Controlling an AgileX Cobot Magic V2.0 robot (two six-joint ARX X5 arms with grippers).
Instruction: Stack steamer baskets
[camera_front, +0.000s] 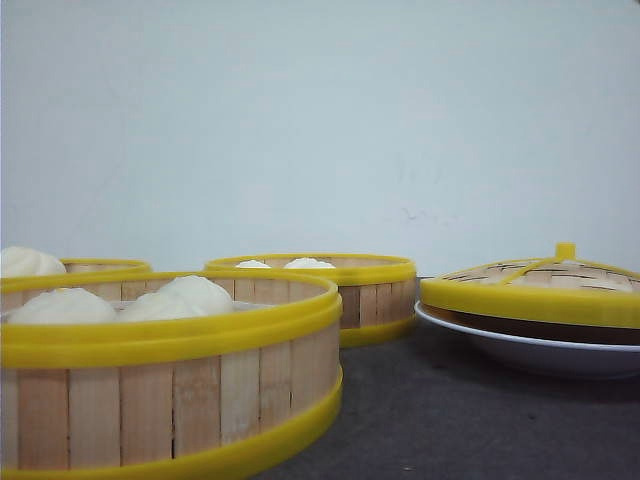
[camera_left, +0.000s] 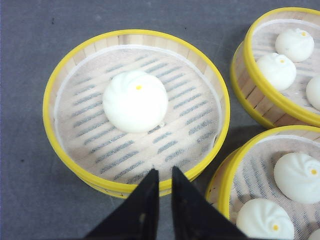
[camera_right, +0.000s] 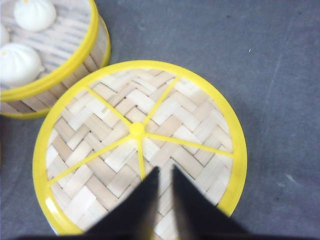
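I see a stepped edge (camera_front: 255, 331) on the near steamer basket's yellow rim, so the middle steamer basket (camera_front: 374, 302) will sit snugly over that edge when I lower it.
Three steamer baskets with pale slat walls and yellow rims stand on the dark table. In the front view, one basket (camera_front: 200, 400) is near left, one (camera_front: 105, 266) is behind it and one (camera_front: 375, 295) is in the middle. My left gripper (camera_left: 164, 172) hovers shut and empty over the near rim of a basket (camera_left: 48, 107) holding one bun (camera_left: 135, 101). Two more baskets (camera_left: 250, 65) (camera_left: 227, 182) with several buns lie beside it. My right gripper (camera_right: 165, 170) hangs shut and empty above the woven lid (camera_right: 100, 130). Neither gripper shows in the front view.
The domed lid (camera_front: 530, 285) with its yellow knob (camera_right: 136, 130) rests on a white plate (camera_front: 540, 352) at the right. A basket's rim (camera_right: 94, 35) lies close beside the lid. Bare dark table (camera_front: 430, 420) lies between the baskets and the plate.
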